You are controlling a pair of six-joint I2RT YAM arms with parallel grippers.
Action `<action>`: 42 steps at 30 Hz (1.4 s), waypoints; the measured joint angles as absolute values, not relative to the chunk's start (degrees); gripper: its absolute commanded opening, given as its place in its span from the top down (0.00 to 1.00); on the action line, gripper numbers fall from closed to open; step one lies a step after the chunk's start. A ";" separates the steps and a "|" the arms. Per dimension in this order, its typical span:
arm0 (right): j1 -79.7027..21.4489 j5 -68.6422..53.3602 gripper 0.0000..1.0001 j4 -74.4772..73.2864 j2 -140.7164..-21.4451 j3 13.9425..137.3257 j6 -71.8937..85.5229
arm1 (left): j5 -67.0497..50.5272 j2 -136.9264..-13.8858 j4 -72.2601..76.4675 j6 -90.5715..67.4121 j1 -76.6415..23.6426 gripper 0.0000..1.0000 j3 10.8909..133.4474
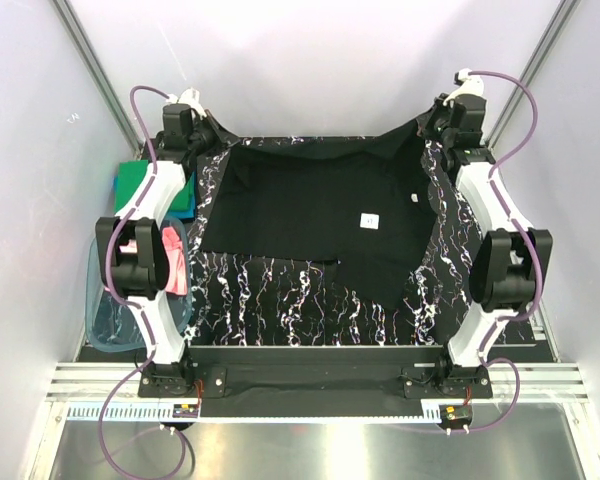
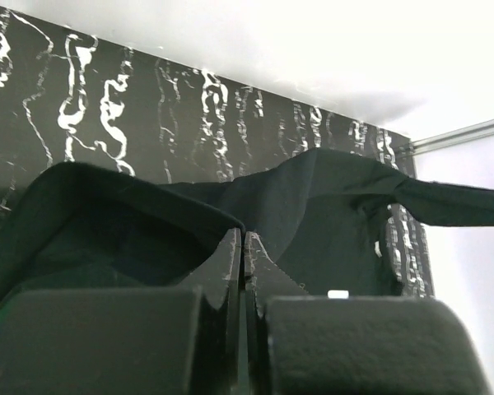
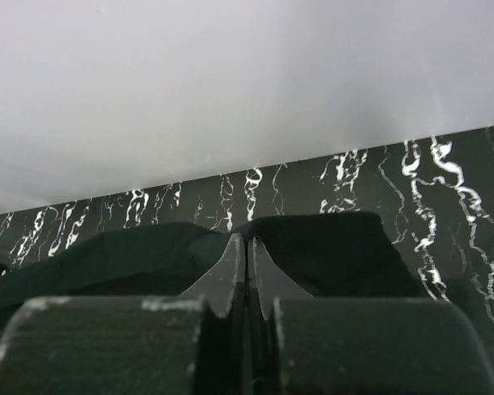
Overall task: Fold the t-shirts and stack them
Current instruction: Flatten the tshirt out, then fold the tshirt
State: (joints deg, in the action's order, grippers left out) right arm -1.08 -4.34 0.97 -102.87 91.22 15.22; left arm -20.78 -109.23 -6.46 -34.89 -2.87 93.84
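Note:
I should keep hold of the black t-shirt with both grippers and shake its far edge [image 1: 320, 150] down and up before I lay it flat, because it sags in folds [image 1: 241, 172] beside my left gripper.
A black t-shirt [image 1: 300, 210] with a small white neck label [image 1: 370, 221] lies spread over the marbled black table [image 1: 280, 300]. Its far edge is lifted at both corners. My left gripper [image 1: 216, 142] is shut on the far left corner, and my right gripper [image 1: 432, 128] is shut on the far right corner. In the left wrist view the closed gripper [image 2: 244, 243] pinches the black t-shirt [image 2: 329, 214] at its tip. In the right wrist view the closed gripper [image 3: 247, 243] pinches a fold of the black t-shirt [image 3: 337, 251].
At the left edge lies a green t-shirt [image 1: 132, 180] over a blue one [image 1: 186, 198]. A pink t-shirt [image 1: 172, 262] sits in a clear blue-tinted tub [image 1: 115, 325] under the left arm. White walls enclose the table on three sides.

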 measured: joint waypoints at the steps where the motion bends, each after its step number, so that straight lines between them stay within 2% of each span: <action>1: -1.06 -4.54 1.00 1.48 -103.90 91.44 15.33 | -20.75 -109.80 -6.35 -34.61 -2.70 1.00 94.15; 12: -0.89 -3.33 1.00 1.63 -104.44 86.48 19.57 | -20.78 -118.83 -6.11 -30.85 2.74 1.00 100.27; 25: 2.87 -1.56 1.00 -5.80 -96.64 79.35 19.99 | -24.67 -120.07 -3.36 -21.54 2.83 1.00 103.13; 42: 2.66 -1.30 1.00 -10.63 -86.13 59.05 27.46 | -24.60 -119.96 -11.05 -8.43 1.74 1.00 98.87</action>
State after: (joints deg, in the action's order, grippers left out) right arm 2.66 -1.30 -10.63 -86.13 59.05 27.46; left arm -24.60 -119.96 -11.05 -8.43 1.74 98.87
